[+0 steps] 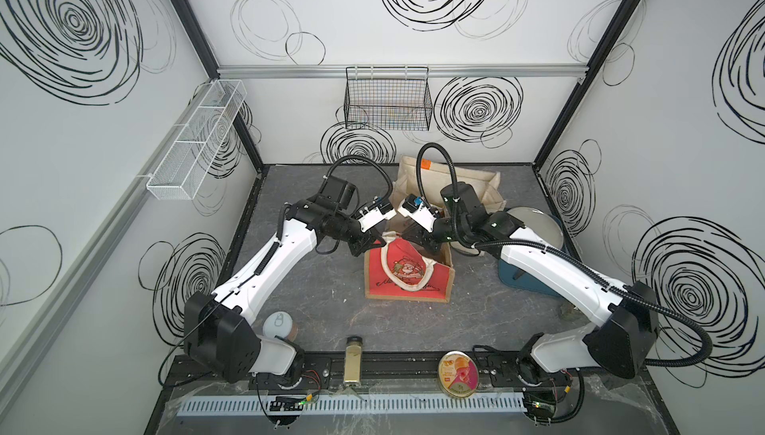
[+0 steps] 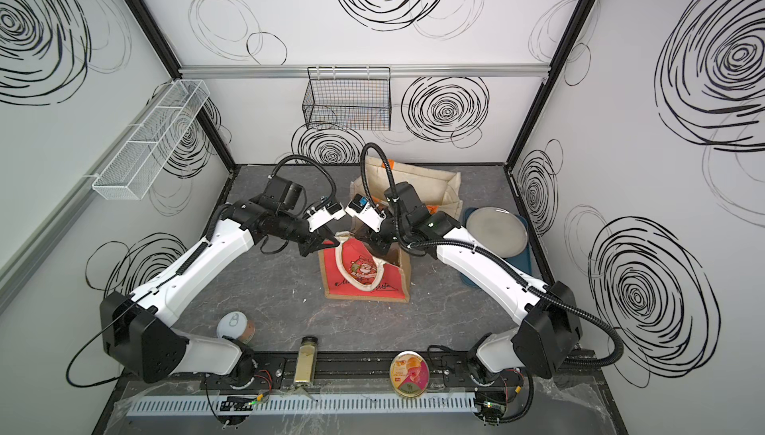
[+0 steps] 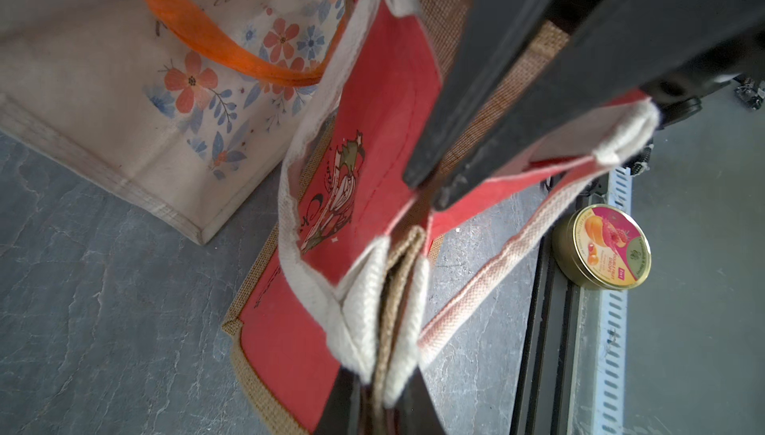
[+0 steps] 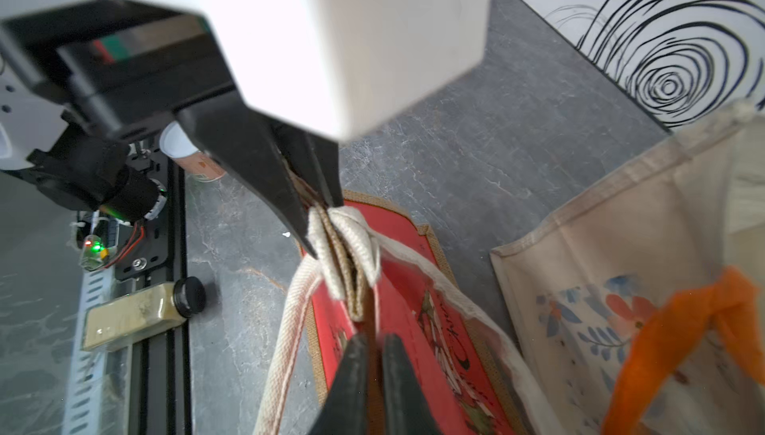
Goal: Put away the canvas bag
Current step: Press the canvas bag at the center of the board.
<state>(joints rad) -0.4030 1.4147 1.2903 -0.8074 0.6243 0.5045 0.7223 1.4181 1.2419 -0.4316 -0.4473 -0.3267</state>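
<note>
My left gripper needs to open and take hold of the bag's end again before my right gripper goes around both red panels (image 3: 396,100) and pinches them closed, because the canvas bag's opening (image 3: 448,13) gapes past my right gripper.
The canvas bag (image 1: 407,275) (image 2: 364,275) is red with a Santa print, burlap edges and cream handles. It stands at the middle of the table, with its top lifted. My left gripper (image 1: 378,240) (image 2: 331,241) (image 3: 378,379) is shut on the bag's rim, where the cream handle ends bunch around a burlap fold. My right gripper (image 1: 414,233) (image 2: 374,242) (image 4: 376,340) is nearly shut at the mouth of the bag (image 4: 401,300), between its red panels. The two grippers face each other, close together. In the left wrist view the right gripper (image 3: 428,188) pinches the burlap rim above the red panel (image 3: 393,93).
A cream floral bag with orange handles (image 1: 447,180) stands open right behind. A grey plate (image 1: 534,222) lies on a blue tray (image 1: 513,280) at the right. A black wire basket (image 1: 387,99) and a white mesh basket (image 1: 194,139) hang on the walls. A can (image 1: 279,325), a spice jar (image 1: 354,360) and a candy tin (image 1: 458,373) are along the front.
</note>
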